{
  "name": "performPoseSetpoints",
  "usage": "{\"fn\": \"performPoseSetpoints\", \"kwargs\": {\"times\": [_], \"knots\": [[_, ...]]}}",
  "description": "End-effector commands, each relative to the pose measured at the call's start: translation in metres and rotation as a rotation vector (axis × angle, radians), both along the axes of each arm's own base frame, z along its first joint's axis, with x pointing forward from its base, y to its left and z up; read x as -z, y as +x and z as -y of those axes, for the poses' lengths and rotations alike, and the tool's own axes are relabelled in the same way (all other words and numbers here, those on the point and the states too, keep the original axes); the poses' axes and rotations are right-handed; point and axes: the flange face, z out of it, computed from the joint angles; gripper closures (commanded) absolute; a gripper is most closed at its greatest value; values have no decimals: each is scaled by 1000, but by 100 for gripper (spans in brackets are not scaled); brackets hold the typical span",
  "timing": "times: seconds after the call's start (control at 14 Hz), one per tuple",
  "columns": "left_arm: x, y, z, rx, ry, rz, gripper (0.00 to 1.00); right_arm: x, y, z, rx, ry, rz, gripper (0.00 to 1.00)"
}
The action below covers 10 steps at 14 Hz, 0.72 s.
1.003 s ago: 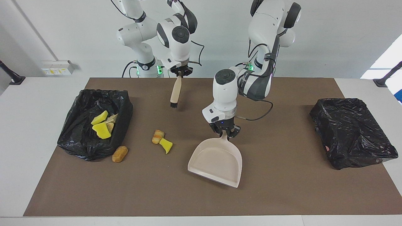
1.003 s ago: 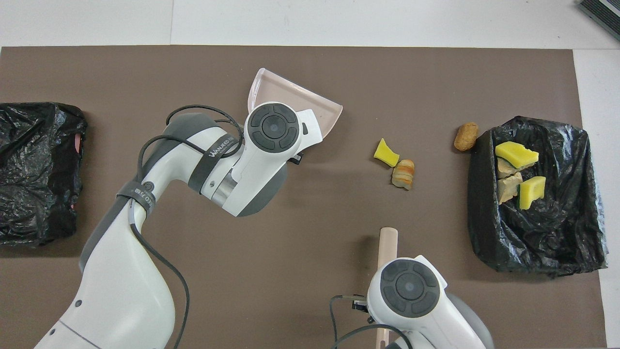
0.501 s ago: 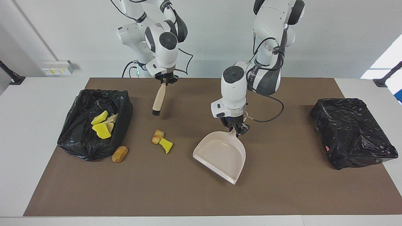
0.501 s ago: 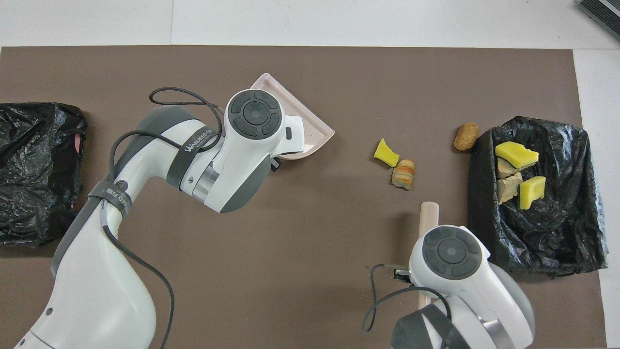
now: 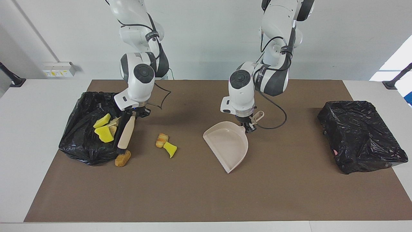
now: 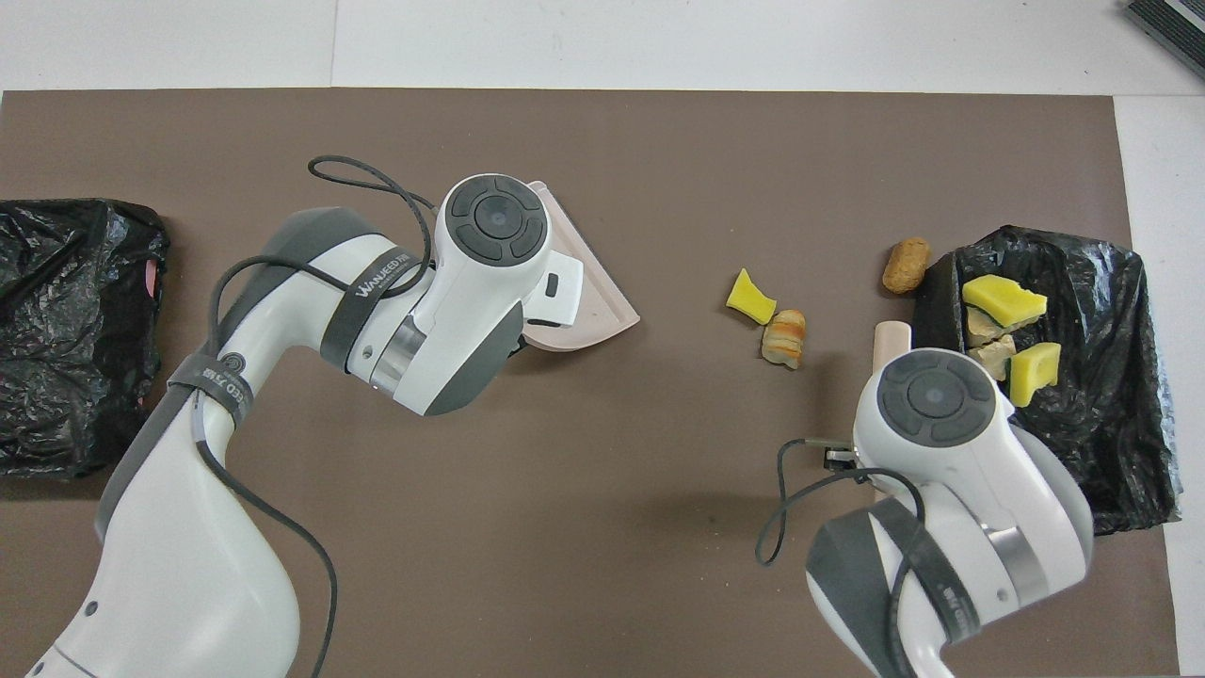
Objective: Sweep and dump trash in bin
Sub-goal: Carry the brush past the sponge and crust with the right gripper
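Observation:
The brush touches the bin's side by the tan lump [image 5: 123,158], so my right gripper should brush the tan lump away from the bin and toward the dustpan [image 5: 228,143].
My left gripper [image 5: 249,127] is shut on the handle of the beige dustpan [image 5: 228,145] [image 6: 588,301] over the middle of the mat, its mouth turned toward the right arm's end. My right gripper [image 5: 133,113] is shut on the beige brush [image 5: 126,132] [image 6: 890,337], which slants down beside the bin [image 5: 77,145] [image 6: 1083,452]. Its black bristles sit at a tan lump of trash [image 5: 123,158] [image 6: 906,265]. A striped tan lump [image 5: 162,140] [image 6: 783,337] and a yellow chunk [image 5: 170,149] [image 6: 750,298] lie between brush and dustpan. More yellow and tan pieces [image 5: 103,133] [image 6: 1003,299] lie in the bin.
A second bin lined with a black bag [image 5: 360,135] [image 6: 66,330] stands at the left arm's end of the brown mat [image 5: 289,193]. Cables hang from both wrists.
The right arm swung the brush from near its base over to the bin and lowered it to the tan lump. The left arm drew the dustpan toward the robots and turned its mouth toward the trash.

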Motion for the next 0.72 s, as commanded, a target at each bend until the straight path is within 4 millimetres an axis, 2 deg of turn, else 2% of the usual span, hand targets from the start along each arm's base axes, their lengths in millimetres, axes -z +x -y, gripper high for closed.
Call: {"fn": "performPoseSetpoints", "kwargs": {"times": [0.0,0.36,0.5,0.57,0.64], "knots": [[3,-30,3,58,30,-13,100,-2,25,13,-27,-20,15,100],[6,-42,4,79,49,-18,100,27,27,-12,19,102,-31,100],[7,-45,2,80,50,-21,100,20,23,-51,2,172,-58,100],[8,-45,2,80,50,-21,100,20,17,-64,-2,177,-87,100],[8,-45,2,81,49,-20,100,18,10,-86,-33,181,-107,100]]}}
